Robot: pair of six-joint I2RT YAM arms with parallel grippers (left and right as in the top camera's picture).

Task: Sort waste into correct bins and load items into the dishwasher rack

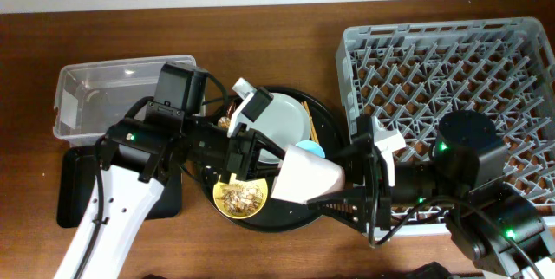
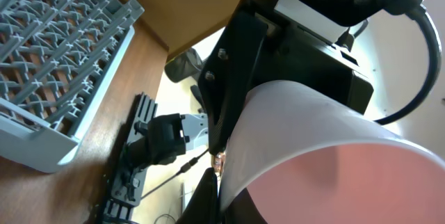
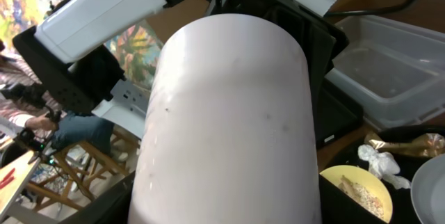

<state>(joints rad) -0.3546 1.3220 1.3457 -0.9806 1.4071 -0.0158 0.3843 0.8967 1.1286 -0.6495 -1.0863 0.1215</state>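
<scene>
I should open my left gripper before the pink cup moves to the rack (image 1: 425,123), because my right gripper is holding the cup's body while my left gripper pinches its rim (image 1: 280,182).
The pink cup (image 1: 308,178) hangs on its side above the round black tray, its mouth toward my left arm. My left gripper (image 1: 260,162) pinches its rim; the left wrist view shows the pink inside (image 2: 334,175) and a finger at the rim (image 2: 219,182). My right gripper (image 1: 349,184) is shut around the cup's body, which fills the right wrist view (image 3: 229,113). The yellow bowl (image 1: 240,198) holds beige food scraps. The blue cup (image 1: 310,150), the grey-green plate (image 1: 282,116) and chopsticks (image 1: 308,121) lie on the tray. The foil wrapper (image 3: 410,144) and white tissue (image 3: 381,161) lie beside the bowl.
The dishwasher rack (image 1: 451,71) stands at the right. The clear tub (image 1: 104,88) is at the back left, with the flat black tray (image 1: 76,188) in front of it. The round black tray (image 1: 325,123) sits in the middle, between both arms.
</scene>
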